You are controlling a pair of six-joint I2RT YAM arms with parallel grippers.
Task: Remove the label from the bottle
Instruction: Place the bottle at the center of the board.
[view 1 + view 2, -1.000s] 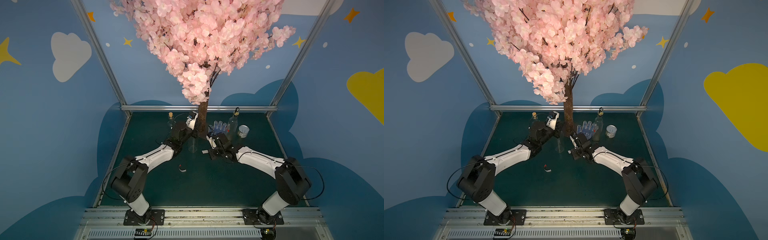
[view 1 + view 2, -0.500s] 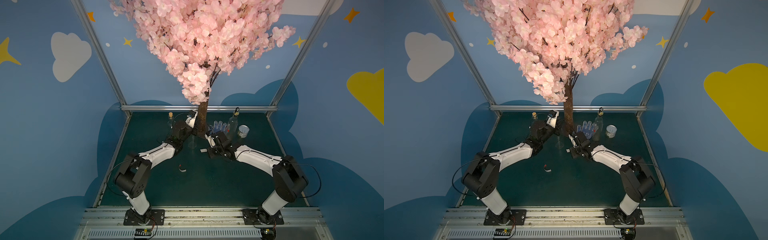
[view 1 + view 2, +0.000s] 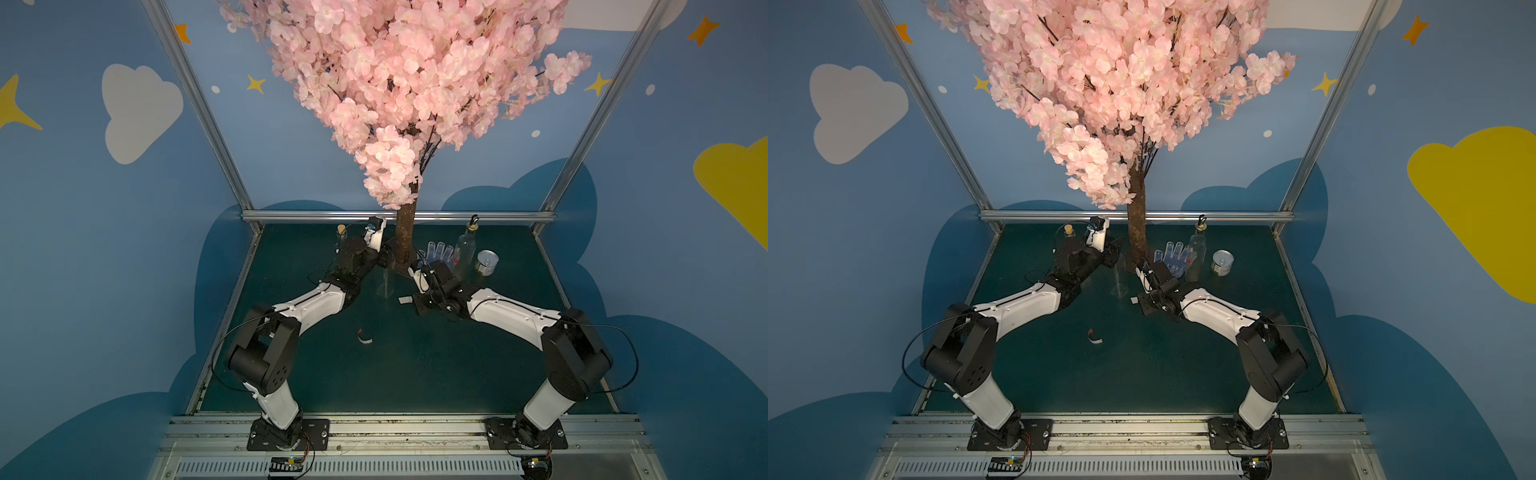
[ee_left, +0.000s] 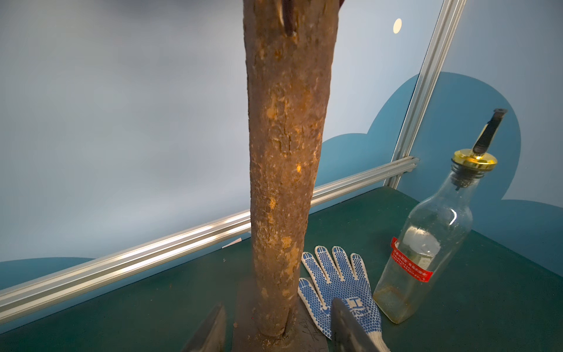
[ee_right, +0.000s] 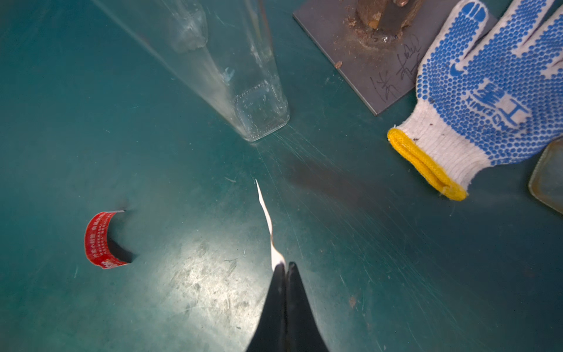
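I should bring my left gripper over to pull the white piece of label (image 5: 270, 227) by its loose end (image 5: 257, 184), because the piece is clear of the bottle but sits in my right gripper's fingers.
A clear glass bottle (image 3: 384, 283) (image 3: 1119, 282) (image 5: 259, 100) stands upright in front of the tree trunk, its glass bare. My right gripper (image 5: 285, 265) (image 3: 413, 300) is shut on a thin white strip of label (image 5: 267, 219) (image 3: 1133, 300), held just above the table beside the bottle's base. A curled red label piece (image 5: 100, 240) (image 3: 365, 337) lies loose nearer the front. My left gripper (image 4: 277, 304) (image 3: 385, 257) hovers over the bottle's top by the trunk, jaws apart, with nothing between them.
The tree trunk (image 4: 283, 183) (image 3: 1137, 237) on its metal plate (image 5: 365, 61) stands right behind the bottle. A blue-dotted glove (image 4: 338, 283) (image 5: 487, 91), a second bottle (image 4: 426, 243) with a gold pourer and red label, and a tin can (image 3: 487, 262) lie back right. A small corked bottle (image 3: 341, 232) is back left.
My left gripper's jaws have parted from shut to open near the bottle's top. The right gripper stays shut on the white strip. Both arms shifted slightly toward the back.
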